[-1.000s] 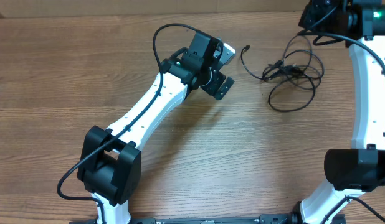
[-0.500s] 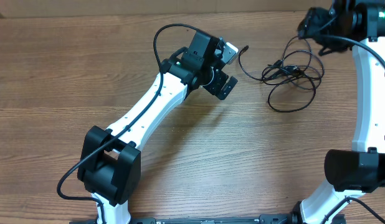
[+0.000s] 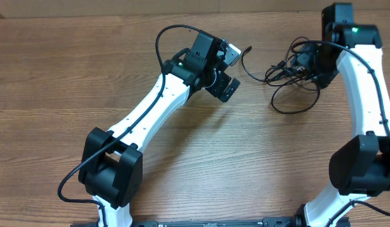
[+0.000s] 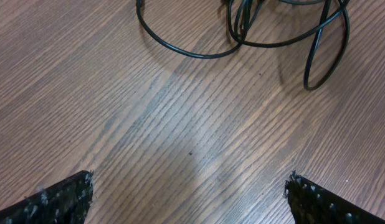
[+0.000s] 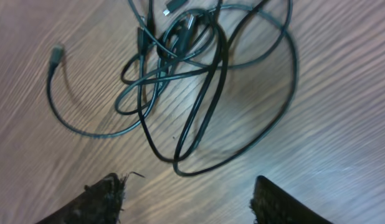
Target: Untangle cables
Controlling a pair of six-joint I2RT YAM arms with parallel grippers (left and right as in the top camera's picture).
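The cable's narrow bend (image 5: 180, 159) is in front of the empty fingers of the robot's right gripper, so the robot should reach forward and down around the bend, then raise it above the tangle (image 5: 180, 53).
The cables (image 3: 295, 79) lie in a black tangle on the wood at the back right, with one loop (image 3: 296, 104) spread toward the front. A free end with a small plug (image 3: 247, 49) curves toward my left gripper (image 3: 232, 71). That gripper stands open just left of the plug, holding nothing. In the left wrist view the cables (image 4: 242, 34) lie ahead of the open left gripper (image 4: 189, 199). My right gripper (image 3: 307, 63) hovers over the tangle's right side. In the right wrist view it (image 5: 192, 194) is open over bare wood, the cables (image 5: 192, 74) just ahead of its fingertips.
The wooden table (image 3: 69, 69) stretches left and to the front. My left arm (image 3: 151, 116) crosses the middle diagonally. My right arm (image 3: 365, 94) runs along the right edge. Thicker black wires (image 3: 158, 44) loop off the arms.
My right arm has swung from the far back edge down over the tangle, and its jaws have gone from shut to open. The plug end shifted slightly. The left arm has stayed put.
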